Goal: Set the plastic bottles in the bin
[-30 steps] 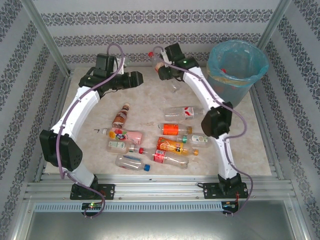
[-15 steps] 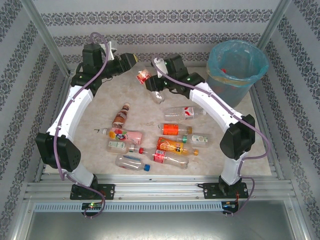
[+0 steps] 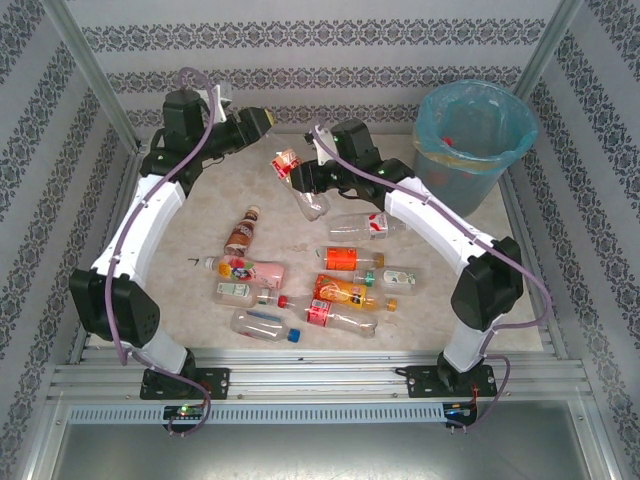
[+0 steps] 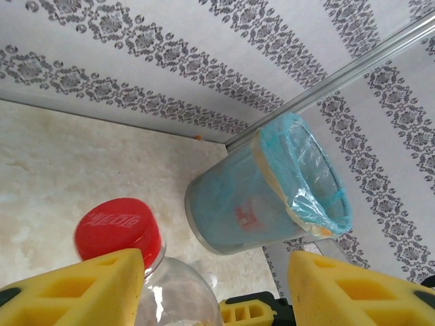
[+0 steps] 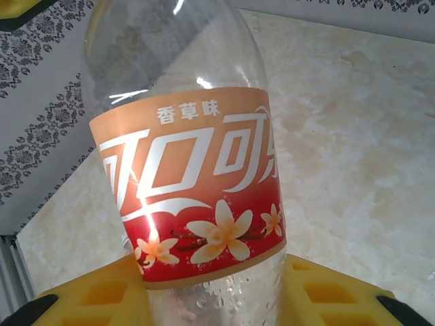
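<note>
The bottle is in my right gripper, held below its label (image 5: 214,299), so next my left gripper grabs the bottle by its end with the red cap (image 4: 121,229) and takes it to the bin.
My right gripper (image 3: 303,181) (image 5: 214,299) is shut on a clear plastic bottle (image 3: 287,161) (image 5: 190,170) with an orange-red flowered label, held tilted above the table's back middle. Its red cap (image 4: 117,227) lies beside my left gripper's left finger (image 4: 75,285). The left gripper (image 3: 260,120) (image 4: 214,288) hangs high at the back left, open, with nothing between its fingers. The bin (image 3: 462,178) (image 4: 238,204), grey-blue with a light-blue bag, stands at the back right. Several more plastic bottles (image 3: 350,258) lie in the middle of the table.
The loose bottles spread from a brown-labelled one (image 3: 240,232) on the left to a clear one (image 3: 370,225) under the right arm's forearm. Patterned walls and metal posts close in the back and sides. Bare table lies between the held bottle and the bin.
The right arm swung the held bottle left and nearer, away from the bin. The left arm lifted up and back toward the back-left corner.
</note>
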